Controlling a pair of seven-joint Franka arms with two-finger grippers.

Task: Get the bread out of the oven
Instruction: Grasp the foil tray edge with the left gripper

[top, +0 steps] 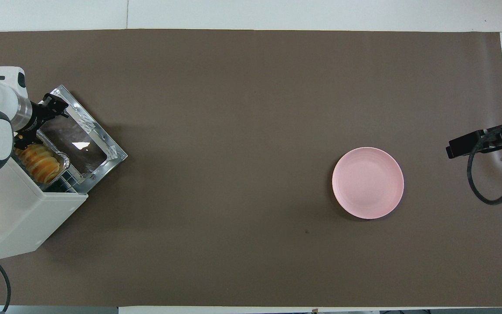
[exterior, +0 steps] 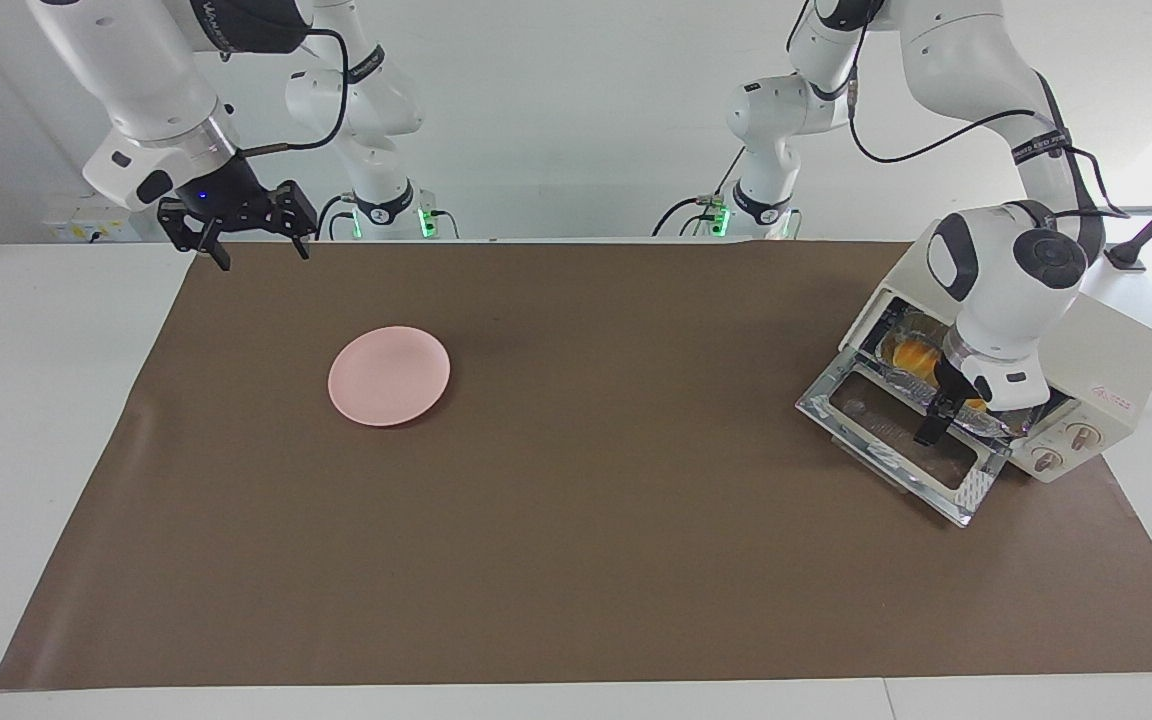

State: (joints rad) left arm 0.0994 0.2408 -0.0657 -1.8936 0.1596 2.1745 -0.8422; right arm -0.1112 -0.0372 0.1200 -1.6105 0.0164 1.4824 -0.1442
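My gripper will lift the tray out of the oven, and the bread (top: 41, 163) will come along inside, because the silver foil tray's raised rim (top: 65, 158) goes around the bread.
The cream-white oven (exterior: 1106, 360) stands at the left arm's end of the table with its glass door (exterior: 896, 445) dropped open. The yellow-orange ridged bread (exterior: 911, 355) lies in a silver foil tray (exterior: 901, 380) at the oven's mouth. It also shows in the overhead view (top: 39, 161). My left gripper (exterior: 951, 420) points down over the end of the bread and the tray's rim, just above the open door, fingers apart and holding nothing. It also shows in the overhead view (top: 42, 122). My right gripper (exterior: 256, 250) hangs open over the table's edge at the right arm's end and waits.
A pink plate (exterior: 389, 376) lies on the brown mat (exterior: 576, 560) toward the right arm's end, also in the overhead view (top: 368, 182). The oven's two knobs (exterior: 1066, 445) face the mat. A cable runs from the oven off the table.
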